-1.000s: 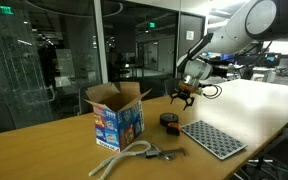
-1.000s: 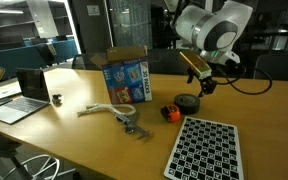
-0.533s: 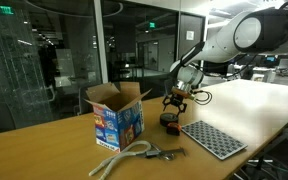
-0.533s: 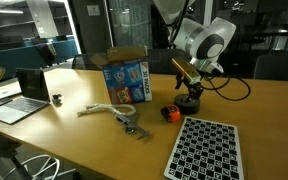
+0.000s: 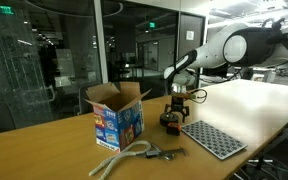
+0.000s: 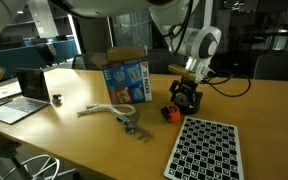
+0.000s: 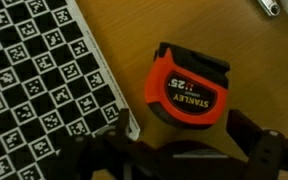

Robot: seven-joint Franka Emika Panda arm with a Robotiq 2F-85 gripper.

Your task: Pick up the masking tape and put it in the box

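I expect the masking tape to stick out stiffly from one side of its rim when I lift, because a curved dark edge (image 7: 191, 147) sits between my gripper's fingers.
The masking tape (image 6: 188, 108), a dark ring, lies on the wooden table and is mostly covered by my gripper (image 6: 187, 102). In the other exterior view the gripper (image 5: 174, 113) stands low over the tape (image 5: 171, 122). In the wrist view my gripper (image 7: 184, 160) has its dark fingers spread at the bottom edge, with a dark shape between them that I cannot make out clearly. The fingers look open around the roll. The box (image 5: 115, 116), brown cardboard with blue printed sides and upright flaps, stands apart from it (image 6: 127, 80).
A red Stanley tape measure (image 7: 189, 85) lies right beside the gripper (image 6: 169, 113). A checkered mat (image 6: 204, 148) lies close by (image 7: 34, 80). A white cord with a metal tool (image 6: 112, 113) lies in front of the box. A laptop (image 6: 19, 95) sits at the table's end.
The gripper has come down from above the table and moved over the masking tape, so that its fingers now stand around the roll near the table top.
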